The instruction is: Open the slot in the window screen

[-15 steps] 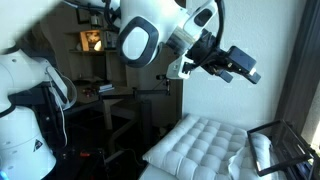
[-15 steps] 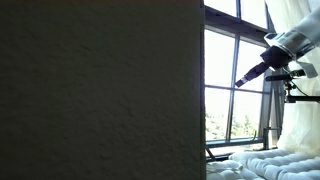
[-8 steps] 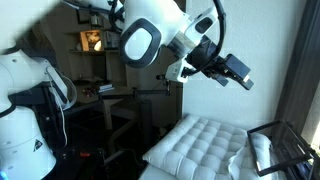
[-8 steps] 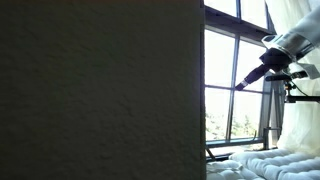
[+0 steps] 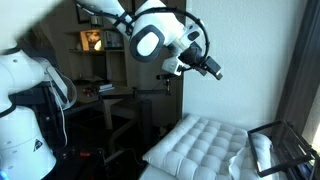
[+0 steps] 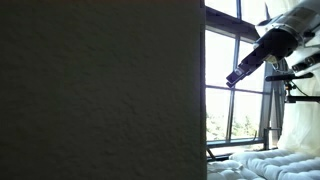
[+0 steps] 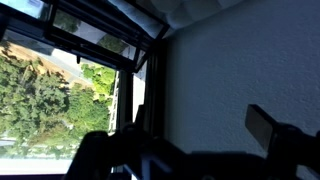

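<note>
My gripper points at the textured wall (image 7: 235, 85), crooked to the window's frame bars (image 7: 88, 78), so next I swing it toward the window and turn it square to the bars.
The window (image 6: 235, 60) has dark frame bars, with trees outside. In the wrist view its frame (image 7: 130, 60) meets a textured wall (image 7: 240, 70) at a corner. I cannot make out the slot or the screen in any view. My gripper (image 5: 213, 70) hangs in the air at the end of the white arm, and in an exterior view the gripper (image 6: 232, 79) shows as a dark shape in front of the glass. In the wrist view the gripper (image 7: 178, 132) is open, its fingers (image 7: 264, 124) in silhouette and wide apart with nothing between them.
A white tufted cushion (image 5: 200, 140) lies below the arm, with a black wire frame (image 5: 285, 145) at its right. A white machine (image 5: 25, 120) and a desk (image 5: 110, 92) stand at the left. A dark panel (image 6: 100, 90) blocks half of an exterior view.
The arm has swung: the gripper moved left in both exterior views, further across the window glass. Its jaws stayed open.
</note>
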